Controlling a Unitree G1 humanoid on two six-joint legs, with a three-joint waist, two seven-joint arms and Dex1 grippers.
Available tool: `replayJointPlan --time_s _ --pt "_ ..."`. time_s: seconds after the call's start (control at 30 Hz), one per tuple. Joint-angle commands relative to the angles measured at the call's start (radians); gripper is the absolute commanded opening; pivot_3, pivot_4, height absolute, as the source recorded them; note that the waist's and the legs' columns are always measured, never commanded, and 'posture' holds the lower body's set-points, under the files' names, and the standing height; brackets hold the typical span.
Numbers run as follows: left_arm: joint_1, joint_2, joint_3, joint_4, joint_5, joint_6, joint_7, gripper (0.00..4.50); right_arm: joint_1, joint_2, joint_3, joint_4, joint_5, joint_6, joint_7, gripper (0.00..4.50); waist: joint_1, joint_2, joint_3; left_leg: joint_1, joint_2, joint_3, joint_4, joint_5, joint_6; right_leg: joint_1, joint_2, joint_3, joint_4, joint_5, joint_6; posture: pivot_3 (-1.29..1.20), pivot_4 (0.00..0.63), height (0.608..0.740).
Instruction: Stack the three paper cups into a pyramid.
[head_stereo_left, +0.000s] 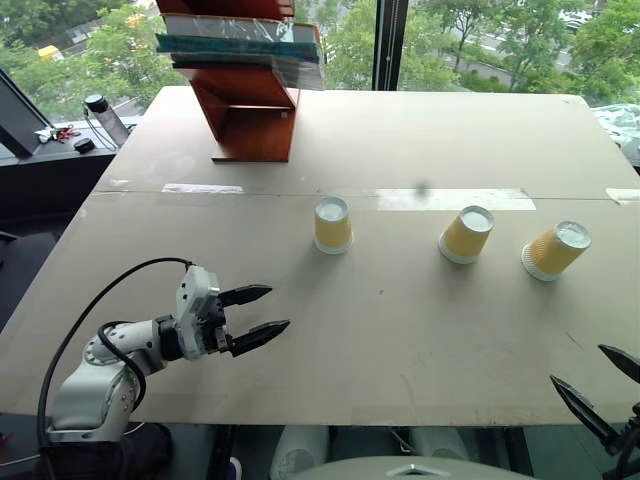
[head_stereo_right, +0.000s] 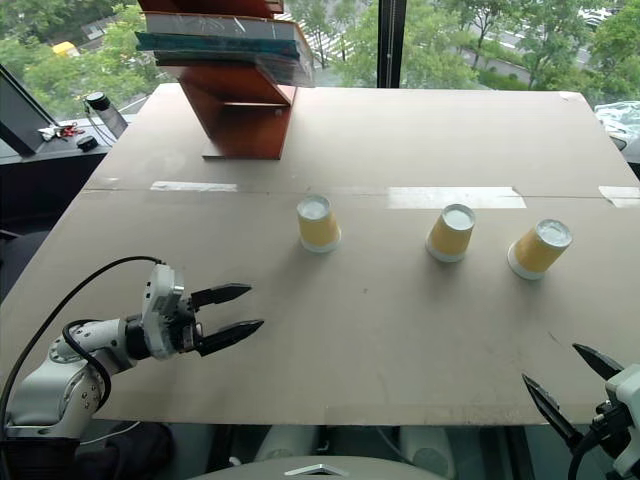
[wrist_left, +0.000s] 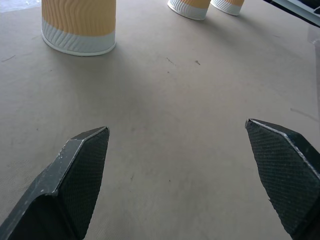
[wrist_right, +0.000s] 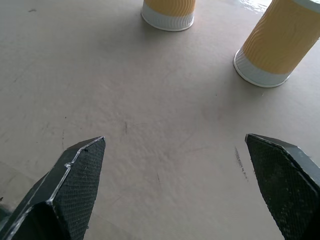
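Note:
I should keep moving my right gripper's open fingers toward the nearest cup (head_stereo_left: 556, 251) until they are on both sides of it, as that cup stands clear of the middle cup.
Three yellow-tan ribbed paper cups stand upside down in a row across the middle of the table, each apart from the others: the left cup (head_stereo_left: 332, 225), the middle cup (head_stereo_left: 467, 235) and the right cup (head_stereo_left: 556, 250). No pyramid stands; none of the cups touch. My left gripper (head_stereo_left: 279, 307) hovers open and empty over the table's front left, short of the left cup (wrist_left: 79, 25) and pointing to the right. At the front right edge my right gripper (head_stereo_left: 578, 364) is open and empty, facing the middle cup (wrist_right: 169, 12) and the right cup (wrist_right: 277, 47).
A red-brown wooden stand (head_stereo_left: 245, 90) holding stacked books sits at the back left of the table (head_stereo_left: 400, 330). Pale tape strips (head_stereo_left: 450, 199) run along the table's seam behind the cups. A bottle (head_stereo_left: 105, 118) stands on a ledge to the left.

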Motion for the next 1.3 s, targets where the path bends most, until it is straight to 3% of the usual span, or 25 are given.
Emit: replayJointPlan --time_s 0.03,0.1,0.2,0.27,0.5,0.67,1.2,1.3 --pt "-0.051 -0.005 0.015 -0.024 -0.035 0.014 0.015 4.50 -0.061 0.016 -0.004 -0.037 0.001 0.034 -0.081 4.43 0.004 0.000 0.000 0.000 0.000 0.000 0.000 0.000 0.000 0.000 0.000 0.000 0.000 0.000 0.000 0.00 0.150 0.740" --pt "-0.096 -0.028 -0.002 -0.055 -0.064 0.050 0.046 4.50 -0.129 0.026 0.020 -0.094 0.007 0.105 -0.190 4.43 0.005 -0.001 0.000 0.000 0.000 0.000 0.000 0.000 0.000 0.000 0.000 -0.001 0.000 0.000 0.000 0.00 0.150 0.740" --pt "-0.149 -0.050 -0.036 -0.104 -0.104 0.098 0.053 4.50 -0.273 0.015 0.062 -0.197 -0.124 0.315 -0.424 4.43 0.006 0.000 0.000 0.000 -0.001 0.000 0.004 0.000 0.000 0.000 0.001 -0.002 0.003 0.000 0.000 0.00 0.150 0.740" --pt "-0.178 -0.049 -0.053 -0.144 -0.140 0.131 0.037 4.50 -0.392 0.044 0.084 -0.211 -0.084 0.416 -0.524 4.43 0.004 -0.001 -0.001 0.001 -0.001 0.001 0.004 0.000 0.000 0.000 0.002 -0.001 0.003 0.000 0.000 0.00 0.150 0.740" --pt "-0.262 -0.057 -0.103 -0.229 -0.176 0.160 0.037 4.50 -0.720 0.121 0.143 -0.134 -0.130 0.620 -0.756 4.43 0.005 0.000 0.000 0.000 -0.002 0.000 0.003 0.000 0.000 0.000 0.008 -0.001 0.004 0.001 0.001 0.00 0.150 0.740" --pt "-0.284 -0.069 -0.123 -0.232 -0.173 0.169 0.063 4.50 -0.854 0.165 0.181 -0.041 -0.181 0.635 -0.823 4.43 0.002 0.001 0.000 0.000 -0.004 0.000 0.003 0.000 0.000 0.000 0.009 0.000 0.004 0.002 0.003 0.00 0.150 0.740" --pt "-0.259 -0.039 -0.103 -0.247 -0.196 0.167 0.042 4.50 -0.986 0.160 0.182 0.128 -0.229 0.594 -0.813 4.43 -0.021 0.001 0.001 0.000 -0.004 0.000 0.003 0.000 0.000 -0.001 0.010 0.000 0.005 0.003 0.004 0.00 0.150 0.740" --pt "-0.247 -0.035 -0.103 -0.249 -0.191 0.163 0.038 4.50 -0.991 0.155 0.178 0.136 -0.230 0.588 -0.807 3.69 -0.021 0.001 0.001 0.000 -0.004 0.001 0.003 0.000 0.000 -0.001 0.010 0.000 0.005 0.003 0.004 0.00 0.150 0.740"
